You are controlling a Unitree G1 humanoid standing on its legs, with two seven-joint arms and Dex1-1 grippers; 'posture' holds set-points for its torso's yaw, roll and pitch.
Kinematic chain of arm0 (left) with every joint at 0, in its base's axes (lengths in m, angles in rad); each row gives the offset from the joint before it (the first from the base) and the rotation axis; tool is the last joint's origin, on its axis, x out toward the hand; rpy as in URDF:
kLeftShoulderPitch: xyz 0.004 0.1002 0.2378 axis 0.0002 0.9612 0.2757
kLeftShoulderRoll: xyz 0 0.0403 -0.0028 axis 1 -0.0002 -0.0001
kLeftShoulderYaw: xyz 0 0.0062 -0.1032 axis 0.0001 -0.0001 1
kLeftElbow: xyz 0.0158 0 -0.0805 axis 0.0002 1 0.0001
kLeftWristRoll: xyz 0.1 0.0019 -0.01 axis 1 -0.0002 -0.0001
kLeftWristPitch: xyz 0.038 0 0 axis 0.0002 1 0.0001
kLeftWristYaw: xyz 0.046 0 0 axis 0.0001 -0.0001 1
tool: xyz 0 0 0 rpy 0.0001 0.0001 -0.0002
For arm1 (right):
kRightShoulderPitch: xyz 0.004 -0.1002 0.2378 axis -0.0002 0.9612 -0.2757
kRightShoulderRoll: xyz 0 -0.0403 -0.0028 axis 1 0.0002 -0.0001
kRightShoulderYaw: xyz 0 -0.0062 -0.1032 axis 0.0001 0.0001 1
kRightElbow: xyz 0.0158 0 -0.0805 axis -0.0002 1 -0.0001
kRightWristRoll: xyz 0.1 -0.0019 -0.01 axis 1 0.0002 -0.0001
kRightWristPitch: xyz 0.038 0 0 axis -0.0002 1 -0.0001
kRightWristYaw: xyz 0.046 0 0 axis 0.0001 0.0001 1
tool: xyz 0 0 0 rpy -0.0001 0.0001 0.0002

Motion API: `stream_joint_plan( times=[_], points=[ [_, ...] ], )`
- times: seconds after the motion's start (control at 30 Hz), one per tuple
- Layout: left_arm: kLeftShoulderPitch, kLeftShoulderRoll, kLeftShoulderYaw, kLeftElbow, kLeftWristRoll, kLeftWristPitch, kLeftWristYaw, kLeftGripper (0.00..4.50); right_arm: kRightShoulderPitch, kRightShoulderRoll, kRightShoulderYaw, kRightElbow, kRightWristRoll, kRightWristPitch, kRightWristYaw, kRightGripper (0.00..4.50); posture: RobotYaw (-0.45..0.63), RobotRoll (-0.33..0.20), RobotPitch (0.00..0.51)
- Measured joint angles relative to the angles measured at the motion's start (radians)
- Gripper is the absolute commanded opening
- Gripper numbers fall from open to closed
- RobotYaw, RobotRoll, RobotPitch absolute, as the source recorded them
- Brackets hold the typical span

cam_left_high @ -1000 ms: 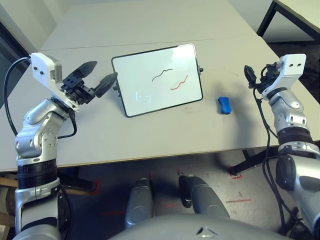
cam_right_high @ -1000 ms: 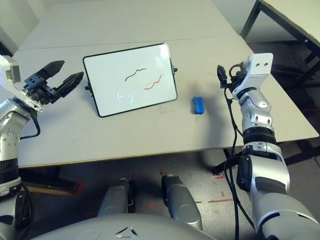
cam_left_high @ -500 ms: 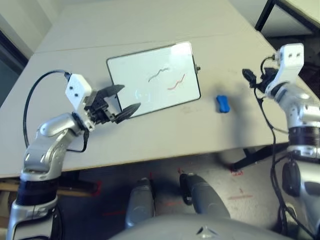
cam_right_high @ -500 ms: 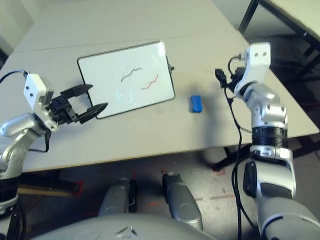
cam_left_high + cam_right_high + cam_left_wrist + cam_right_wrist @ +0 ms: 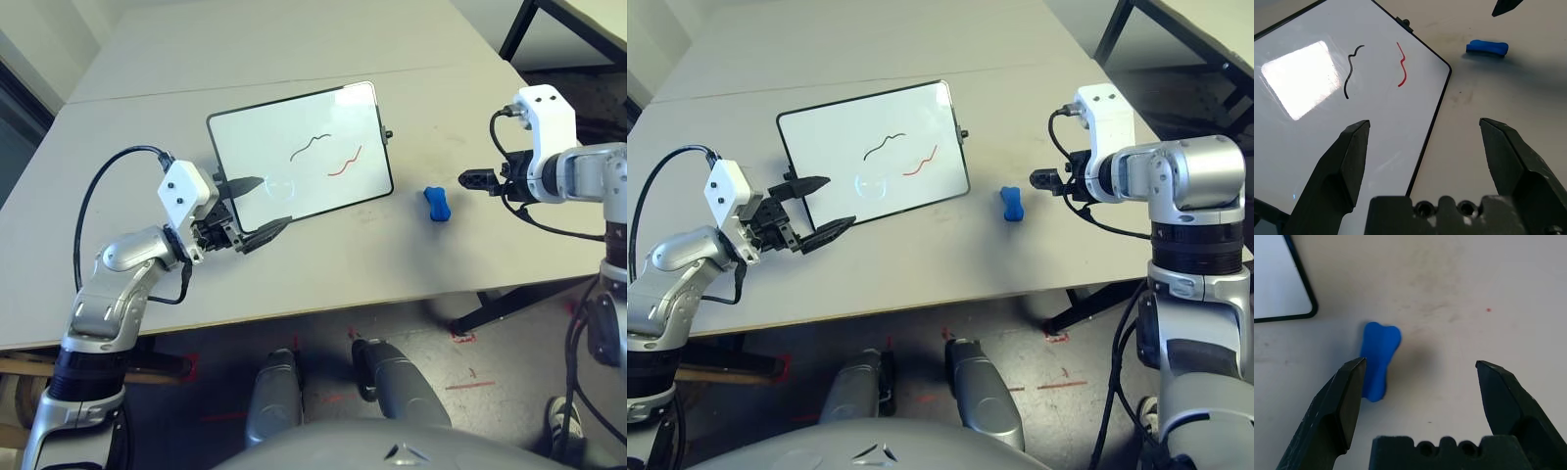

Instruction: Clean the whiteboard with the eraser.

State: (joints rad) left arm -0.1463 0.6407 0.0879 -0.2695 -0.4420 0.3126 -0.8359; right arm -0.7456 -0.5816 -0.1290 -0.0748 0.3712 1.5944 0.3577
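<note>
I should move next toward the eraser's near end (image 5: 1375, 390) until both fingers of my right gripper are on either side of it, because the blue eraser's long side (image 5: 1378, 356) runs along the open fingers.
The whiteboard (image 5: 294, 157) is propped at a tilt at the table's middle, with a black squiggle and a red one (image 5: 1401, 68) on it. The blue eraser (image 5: 436, 204) rests on the table to the right of the board. My left gripper (image 5: 266, 203) is open at the board's near-left corner, with one finger over the white surface. My right gripper (image 5: 1043, 179) hovers just right of the eraser, pointing at it. The right wrist view shows it open (image 5: 1420, 364), with the eraser (image 5: 1377, 360) ahead, close to one finger and untouched.
The grey table (image 5: 323, 264) has bare room in front of the board and around the eraser. Its front edge runs close below my left arm. A seam crosses the table behind the board. A second table with black legs (image 5: 519, 34) stands at the far right.
My right arm has swung down from an upright pose, and its gripper now points at the eraser. My left gripper has crept a little further onto the board's near-left corner.
</note>
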Motion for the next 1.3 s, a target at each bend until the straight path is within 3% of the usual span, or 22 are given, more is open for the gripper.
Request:
stream_joint_plan(
  times=[0.1, 0.4, 1.0, 1.1, 1.3],
  points=[
    [0.001, -0.004, -0.001, 0.002, 0.004, -0.002, 0.001, 4.5, 0.027, 0.063, -0.004, -0.001, 0.0, 0.0, -0.043, 4.48, -0.14, 0.0, 0.155],
    [0.003, -0.006, -0.003, 0.002, 0.01, -0.006, 0.001, 4.5, 0.033, 0.135, -0.012, -0.004, 0.001, 0.0, -0.117, 4.48, -0.13, 0.0, 0.159],
    [0.009, -0.01, -0.011, 0.011, 0.018, -0.04, 0.001, 4.5, 0.059, 0.172, 0.022, -0.007, -0.048, -0.006, -0.173, 4.48, -0.12, 0.0, 0.158],
    [0.009, -0.01, -0.016, 0.013, 0.019, -0.047, 0.001, 4.5, 0.061, 0.172, 0.034, -0.007, -0.059, -0.013, -0.174, 3.84, -0.12, 0.0, 0.157],
    [0.009, -0.01, -0.022, 0.017, 0.025, -0.059, 0.0, 4.5, 0.072, 0.164, 0.055, -0.01, -0.08, -0.046, -0.176, 1.66, -0.12, 0.0, 0.157]
  ],
)
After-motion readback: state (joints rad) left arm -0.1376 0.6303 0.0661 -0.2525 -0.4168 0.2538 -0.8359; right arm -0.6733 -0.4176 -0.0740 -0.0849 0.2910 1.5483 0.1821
